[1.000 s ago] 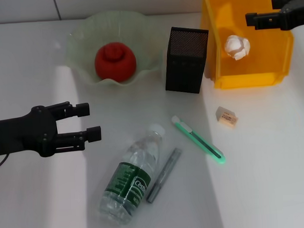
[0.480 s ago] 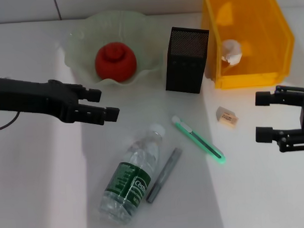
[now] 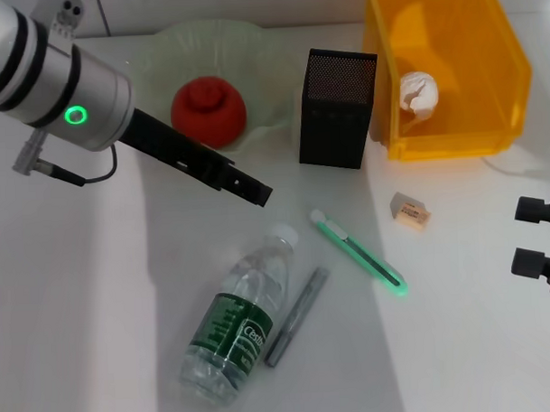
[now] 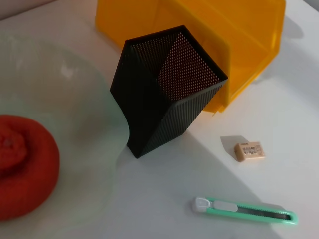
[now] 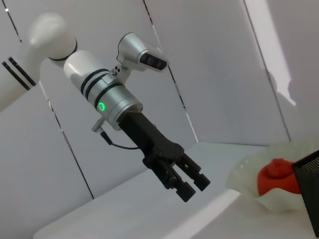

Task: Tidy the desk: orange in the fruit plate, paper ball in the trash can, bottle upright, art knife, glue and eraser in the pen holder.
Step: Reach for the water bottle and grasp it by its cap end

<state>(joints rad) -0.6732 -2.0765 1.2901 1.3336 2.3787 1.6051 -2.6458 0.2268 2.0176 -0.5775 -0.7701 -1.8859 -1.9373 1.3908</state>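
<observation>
The bottle's cap end (image 3: 283,235) lies free in front of my left gripper's open fingers, so the gripper should keep going down toward the neck (image 3: 276,248) and close there.
The orange (image 3: 208,109) sits in the pale green fruit plate (image 3: 152,57). The paper ball (image 3: 418,92) lies inside the yellow trash can (image 3: 454,145). The bottle (image 3: 238,320) lies on its side, cap towards the black pen holder (image 3: 338,109). Beside it lie a grey glue stick (image 3: 297,315), the green art knife (image 3: 358,254) and the eraser (image 3: 410,210). My left gripper (image 3: 259,194) hangs open and empty above the table between plate and bottle cap; the right wrist view shows its fingers (image 5: 201,180) slightly apart. My right gripper (image 3: 533,236) stands open at the right edge.
In the left wrist view the pen holder (image 4: 169,107) stands between the plate (image 4: 75,99) and the trash can (image 4: 209,30), with the eraser (image 4: 250,151) and art knife (image 4: 246,211) on bare white table in front. A wall rises behind the table.
My left arm has swung in from the left, its gripper now past the plate's front. My right gripper left the trash can and drew back to the right edge. The paper ball settled in the bin.
</observation>
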